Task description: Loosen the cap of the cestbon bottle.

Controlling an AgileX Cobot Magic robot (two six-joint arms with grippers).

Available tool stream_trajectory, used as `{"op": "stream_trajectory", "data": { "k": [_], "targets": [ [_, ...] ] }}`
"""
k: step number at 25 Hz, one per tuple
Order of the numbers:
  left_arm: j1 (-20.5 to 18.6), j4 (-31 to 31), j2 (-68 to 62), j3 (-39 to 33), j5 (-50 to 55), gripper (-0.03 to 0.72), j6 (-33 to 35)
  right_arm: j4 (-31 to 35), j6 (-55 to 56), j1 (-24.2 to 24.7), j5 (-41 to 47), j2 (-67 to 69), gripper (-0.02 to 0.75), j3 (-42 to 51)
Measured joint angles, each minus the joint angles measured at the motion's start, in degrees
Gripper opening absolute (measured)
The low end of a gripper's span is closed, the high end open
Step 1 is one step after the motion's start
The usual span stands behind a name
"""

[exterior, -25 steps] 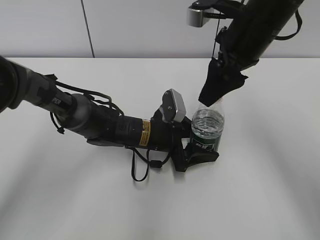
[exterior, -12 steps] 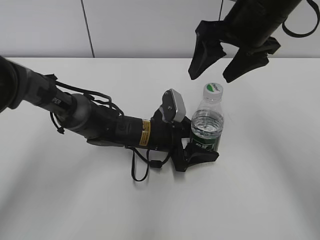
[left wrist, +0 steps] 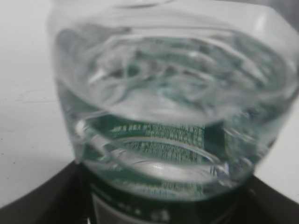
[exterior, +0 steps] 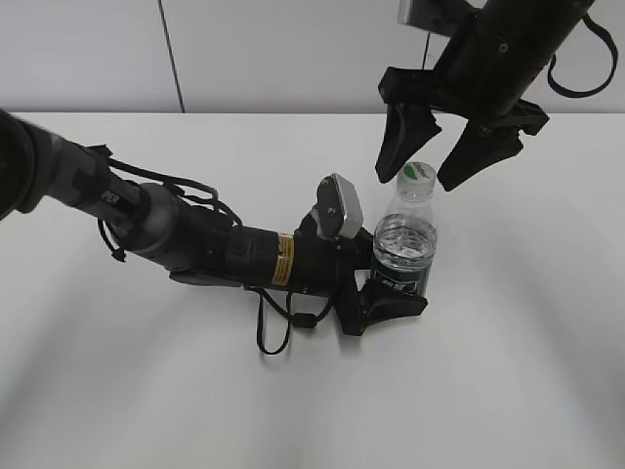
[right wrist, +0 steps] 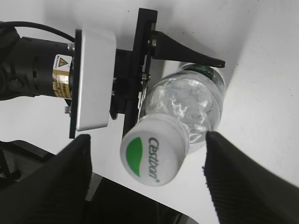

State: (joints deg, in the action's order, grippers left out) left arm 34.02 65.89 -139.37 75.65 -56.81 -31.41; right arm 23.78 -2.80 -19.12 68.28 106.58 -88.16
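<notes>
The white cap (exterior: 417,180) will twist all the way off the still bottle when I turn the cap, because my left gripper is holding the bottle's lower body (exterior: 398,279).
The cestbon bottle (exterior: 403,249) stands upright on the white table, clear with a dark green label band. My left gripper (exterior: 393,296) is shut on its lower body, one finger on each side. In the left wrist view the bottle (left wrist: 168,93) fills the frame, with the dark fingers (left wrist: 32,198) at the bottom corners. The white cap (exterior: 418,175) with its green mark sits on the neck. My right gripper (exterior: 420,178) hangs open over it, a finger on each side and neither touching. Seen from the right wrist, the cap (right wrist: 152,156) lies between the spread fingers (right wrist: 70,179).
The left arm (exterior: 195,244) lies low across the table from the left, with its silver wrist camera (exterior: 339,207) beside the bottle. A loose black cable (exterior: 283,322) loops under it. The right arm (exterior: 508,49) comes down from the upper right. A grey wall stands behind.
A second ago the right gripper was down around the cap. It lifted off and turned. Now it has come down again, open, with a finger on each side of the cap. The left arm and bottle stayed still.
</notes>
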Motion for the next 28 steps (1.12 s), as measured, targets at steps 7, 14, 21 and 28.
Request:
{"op": "stream_trajectory", "data": {
  "k": [7, 14, 21, 28],
  "targets": [
    [0.0, 0.0, 0.0, 0.0, 0.0, 0.543, 0.0, -0.1, -2.1, 0.0, 0.1, 0.0, 0.375, 0.0],
    [0.0, 0.1, 0.0, 0.0, 0.0, 0.543, 0.0, -0.4, -5.3, 0.0, 0.6, 0.1, 0.314, 0.0],
    [0.0, 0.1, 0.0, 0.0, 0.0, 0.543, 0.0, -1.3, -11.9, 0.0, 0.7, 0.1, 0.307, 0.0],
    [0.0, 0.1, 0.0, 0.0, 0.0, 0.543, 0.1, -1.0, -30.9, 0.0, 0.8, 0.1, 0.306, 0.0]
  ]
}}
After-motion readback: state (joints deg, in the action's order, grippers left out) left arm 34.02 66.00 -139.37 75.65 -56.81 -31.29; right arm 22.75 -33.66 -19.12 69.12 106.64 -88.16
